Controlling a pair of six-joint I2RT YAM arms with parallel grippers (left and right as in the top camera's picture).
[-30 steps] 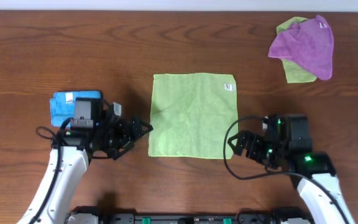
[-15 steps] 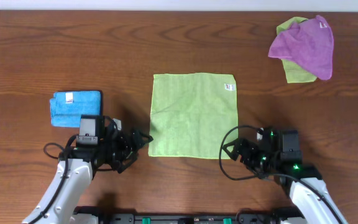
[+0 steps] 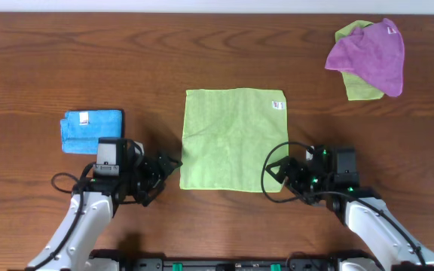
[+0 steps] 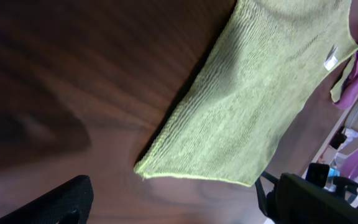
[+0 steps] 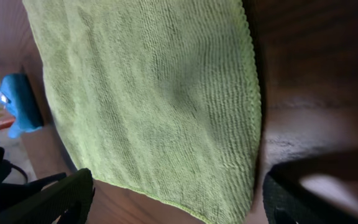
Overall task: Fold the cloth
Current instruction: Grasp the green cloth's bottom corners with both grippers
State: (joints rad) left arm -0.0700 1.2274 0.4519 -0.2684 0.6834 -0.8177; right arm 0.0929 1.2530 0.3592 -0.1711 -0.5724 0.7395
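Observation:
Next, my left gripper grips its corner [image 3: 182, 187] before folding, because it is beside that near corner while my right gripper is already around one near corner of the cloth [image 3: 279, 190].
A light green cloth [image 3: 235, 139] lies flat and spread out in the middle of the table, with a white tag near its far right corner. My left gripper [image 3: 169, 167] is open just left of the cloth's near left corner [image 4: 143, 167], not touching it. My right gripper [image 3: 274, 177] is open at the cloth's near right corner [image 5: 229, 214], with its fingers either side of it. The cloth fills most of the right wrist view [image 5: 148, 93].
A folded blue cloth [image 3: 90, 129] lies at the left, behind my left arm. A purple cloth [image 3: 371, 54] lies on another green cloth [image 3: 356, 83] at the far right corner.
Both arms have lowered. Both grippers have closed in on the green cloth's near corners.

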